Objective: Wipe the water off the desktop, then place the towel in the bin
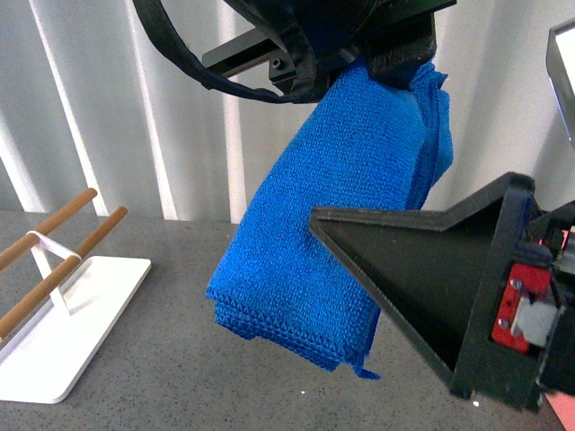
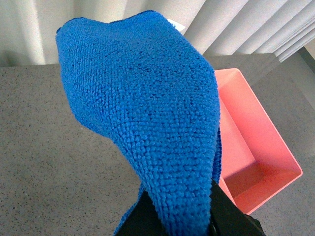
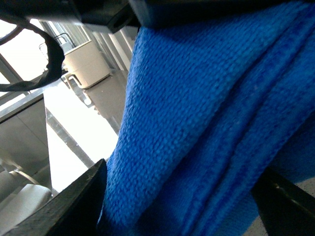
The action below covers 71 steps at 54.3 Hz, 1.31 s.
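Observation:
The blue towel (image 2: 142,83) is hanging in soft, loose folds (image 3: 216,135), so it will bunch up into a pile inside the pink bin when I lower it.
The blue towel (image 1: 332,224) hangs folded above the dark grey desktop (image 1: 162,368), and my left gripper (image 1: 395,54) is shut on its top end. In the left wrist view the towel (image 2: 147,108) drapes away from the left gripper (image 2: 184,219), with the pink bin (image 2: 256,147) standing empty on the desktop (image 2: 44,152) just beside and below it. My right gripper (image 3: 182,196) is open. The towel (image 3: 206,113) fills the gap between its two black fingers (image 3: 74,206). One right finger (image 1: 422,278) crosses in front of the towel's lower part.
A flat white tray (image 1: 99,314) with two wooden rods (image 1: 54,269) stands at the left of the desktop. White vertical slats (image 1: 135,108) line the back behind the table.

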Each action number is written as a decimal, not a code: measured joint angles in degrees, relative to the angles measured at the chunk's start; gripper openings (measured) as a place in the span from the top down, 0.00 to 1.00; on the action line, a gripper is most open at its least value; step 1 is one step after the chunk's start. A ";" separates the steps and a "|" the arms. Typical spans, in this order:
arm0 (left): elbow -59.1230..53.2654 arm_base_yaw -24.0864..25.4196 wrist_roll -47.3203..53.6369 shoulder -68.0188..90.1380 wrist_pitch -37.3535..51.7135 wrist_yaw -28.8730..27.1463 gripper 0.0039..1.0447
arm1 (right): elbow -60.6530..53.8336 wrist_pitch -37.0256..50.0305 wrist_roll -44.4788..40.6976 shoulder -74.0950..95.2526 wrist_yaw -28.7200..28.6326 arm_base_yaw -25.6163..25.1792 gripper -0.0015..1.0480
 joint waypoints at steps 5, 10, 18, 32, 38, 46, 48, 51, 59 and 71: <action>0.07 0.00 -0.07 0.00 -0.26 -0.02 0.94 | 0.63 0.20 0.04 0.00 0.24 -0.37 0.34; 0.07 0.17 -0.07 -0.02 -0.31 0.02 0.94 | 0.94 0.61 0.35 0.00 0.35 -0.87 0.45; 0.07 0.66 -0.26 -0.24 -0.31 0.22 0.94 | 0.98 1.51 1.44 -0.02 0.33 -2.21 0.69; 0.02 1.01 -0.28 -0.59 -0.48 0.22 0.94 | 1.01 1.77 2.75 -0.22 0.11 -3.78 0.97; -0.04 1.31 -0.28 -0.63 -0.61 0.20 0.94 | 1.01 1.57 2.80 -0.66 0.00 -3.98 0.97; -0.09 2.01 -0.26 -0.66 -0.66 0.04 0.94 | 1.18 0.17 2.82 -1.81 -0.20 -4.42 0.97; -0.17 2.32 -0.26 -0.68 -0.66 0.11 0.92 | 1.29 -0.15 2.84 -2.12 -0.24 -4.61 0.97; -0.33 2.99 -0.24 -0.74 -0.72 0.26 0.82 | 1.40 -0.57 2.86 -2.56 -0.39 -4.94 0.97; -1.07 5.86 -0.15 -0.98 -0.81 1.92 0.62 | 1.55 -3.69 2.51 -4.04 -0.81 -6.05 0.97; -4.48 14.93 0.85 -1.97 0.07 5.88 0.29 | 1.75 -5.01 2.36 -4.44 -1.49 -8.28 0.97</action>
